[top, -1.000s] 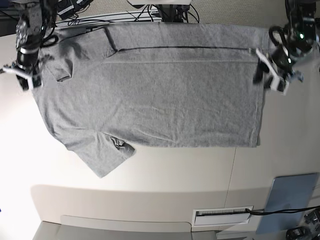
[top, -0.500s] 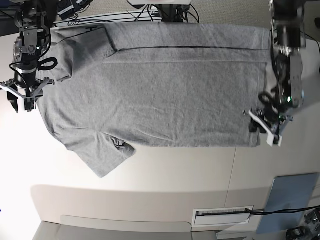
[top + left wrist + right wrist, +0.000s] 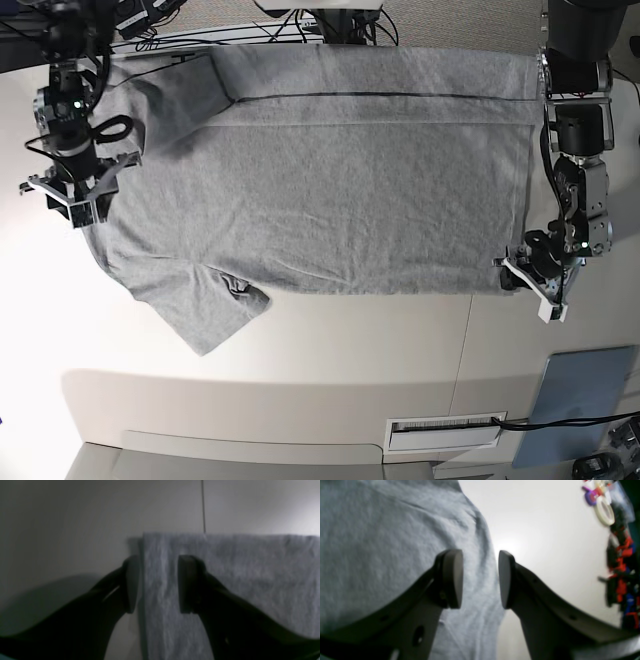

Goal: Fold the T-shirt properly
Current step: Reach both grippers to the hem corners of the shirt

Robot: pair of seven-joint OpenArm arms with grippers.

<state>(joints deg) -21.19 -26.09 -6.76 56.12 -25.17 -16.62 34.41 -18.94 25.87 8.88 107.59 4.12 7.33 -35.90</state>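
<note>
I expect the sleeve [image 3: 205,312] to trail behind, still pointing frontward, when I fold back the T-shirt's front edge [image 3: 350,292], because the sleeve sticks out past that edge.
The heather-grey T-shirt [image 3: 340,190] lies spread flat on the table, plain side up, with one sleeve [image 3: 215,310] pointing toward the front. My left gripper [image 3: 530,281] is at the shirt's front right corner. In the left wrist view the left gripper [image 3: 158,585] is open, its fingers on either side of the shirt's [image 3: 237,580] side edge just behind the corner. My right gripper [image 3: 76,200] is at the shirt's left edge near the shoulder. In the right wrist view the right gripper [image 3: 480,578] is open, straddling the edge of the fabric [image 3: 382,542].
A grey-blue flat pad [image 3: 585,400] lies at the front right of the table. A white slotted box [image 3: 445,432] sits at the front edge. Cables [image 3: 330,25] run behind the shirt. Coloured clutter [image 3: 620,560] and a tape roll [image 3: 603,511] lie beyond the right gripper.
My left gripper has moved down the shirt's right edge to its front corner. My right gripper has moved forward and inward onto the shirt's left edge.
</note>
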